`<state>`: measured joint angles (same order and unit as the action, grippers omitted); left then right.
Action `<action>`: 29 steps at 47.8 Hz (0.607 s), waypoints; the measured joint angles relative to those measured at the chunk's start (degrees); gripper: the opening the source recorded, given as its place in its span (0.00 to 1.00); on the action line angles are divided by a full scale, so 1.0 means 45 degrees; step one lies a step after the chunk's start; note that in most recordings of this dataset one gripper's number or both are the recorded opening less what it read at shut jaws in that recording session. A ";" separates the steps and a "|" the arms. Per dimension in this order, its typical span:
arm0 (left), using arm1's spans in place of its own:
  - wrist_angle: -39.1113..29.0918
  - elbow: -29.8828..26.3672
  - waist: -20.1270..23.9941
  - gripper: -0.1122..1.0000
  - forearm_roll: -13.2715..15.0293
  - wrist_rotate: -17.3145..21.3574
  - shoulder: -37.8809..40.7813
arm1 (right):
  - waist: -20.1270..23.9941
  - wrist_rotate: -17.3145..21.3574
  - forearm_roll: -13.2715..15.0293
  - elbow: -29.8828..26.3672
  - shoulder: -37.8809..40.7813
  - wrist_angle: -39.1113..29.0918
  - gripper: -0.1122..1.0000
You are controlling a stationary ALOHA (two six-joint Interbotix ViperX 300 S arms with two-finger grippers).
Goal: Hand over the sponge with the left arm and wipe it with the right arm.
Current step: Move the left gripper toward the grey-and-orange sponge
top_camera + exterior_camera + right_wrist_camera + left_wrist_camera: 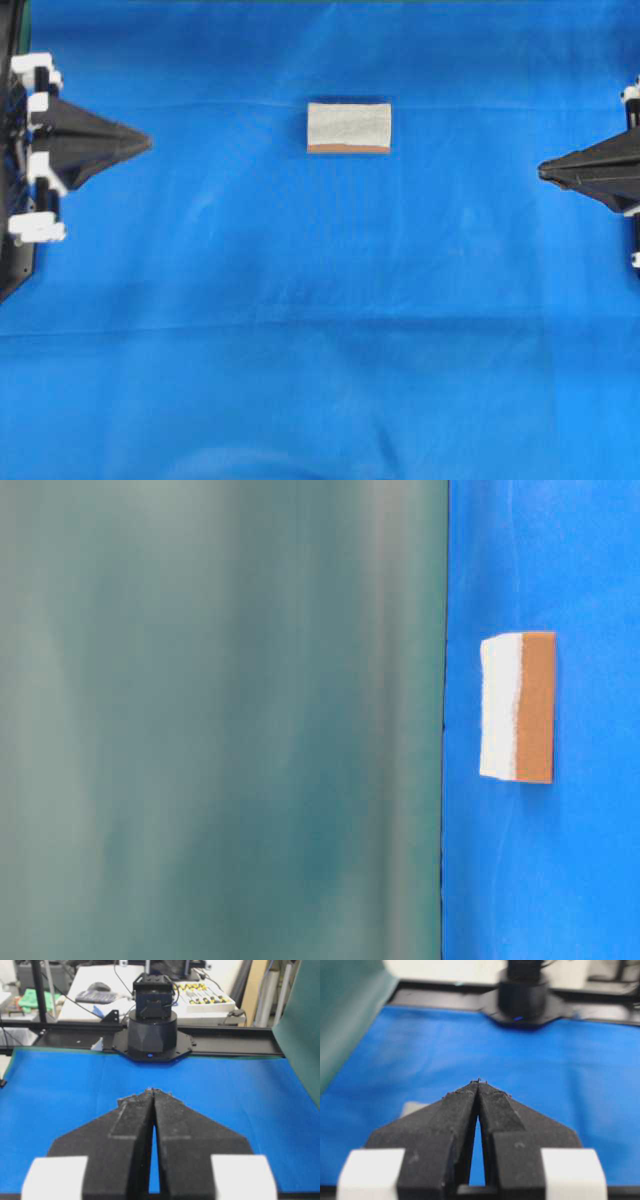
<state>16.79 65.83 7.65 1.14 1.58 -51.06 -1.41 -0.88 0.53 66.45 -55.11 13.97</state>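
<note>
The robot's left gripper faces the sponge's short end [317, 128] across open blue cloth [228, 128], so it should go on moving toward that short end until its opened fingers are on both sides of it.
The sponge [348, 127] lies flat on the blue cloth, pale fuzzy top up with a thin orange-brown edge toward the front; the table-level view shows the sponge [518, 707] too. In the left wrist view, a pale corner of the sponge [412, 1108] peeks out left of the left fingers. My left gripper [146, 143] is moving above the table at the far left edge, shut, tips touching, holding nothing, well left of the sponge. My right gripper [543, 171] sits at the far right edge, also shut and empty. In the wrist views both the left gripper [479, 1081] and the right gripper [152, 1091] have tips pressed together.
A blue cloth [320, 330] covers the table. A green backdrop [220, 720] fills most of the table-level view. The opposite arm's black base [152, 1035] stands at the cloth's far edge, with a cluttered bench behind it.
</note>
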 measured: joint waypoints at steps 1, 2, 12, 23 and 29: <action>0.0039 -0.0020 0.0117 0.10 0.0000 0.0059 0.0137 | 0.0020 0.0000 -0.0020 -0.0020 0.0020 0.0000 0.10; 0.0078 -0.0020 0.0254 0.10 -0.0020 0.0078 0.0254 | 0.0020 0.0020 0.0000 0.0000 0.0020 0.0000 0.10; 0.0703 -0.0293 0.0742 0.34 0.0000 0.0684 0.1953 | -0.0078 0.0078 0.0000 0.0000 0.0098 -0.0020 0.10; 0.0879 -0.1074 0.1309 0.89 0.0000 0.1230 0.4414 | -0.0273 0.0078 -0.0020 0.0000 0.0254 0.0000 0.10; 0.0879 -0.1816 0.1660 0.95 0.0000 0.1504 0.6133 | -0.0410 0.0098 0.0000 0.0000 0.0430 -0.0020 0.10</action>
<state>20.74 57.66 15.12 1.14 8.35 -23.47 -3.25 -0.44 0.53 66.45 -53.17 13.89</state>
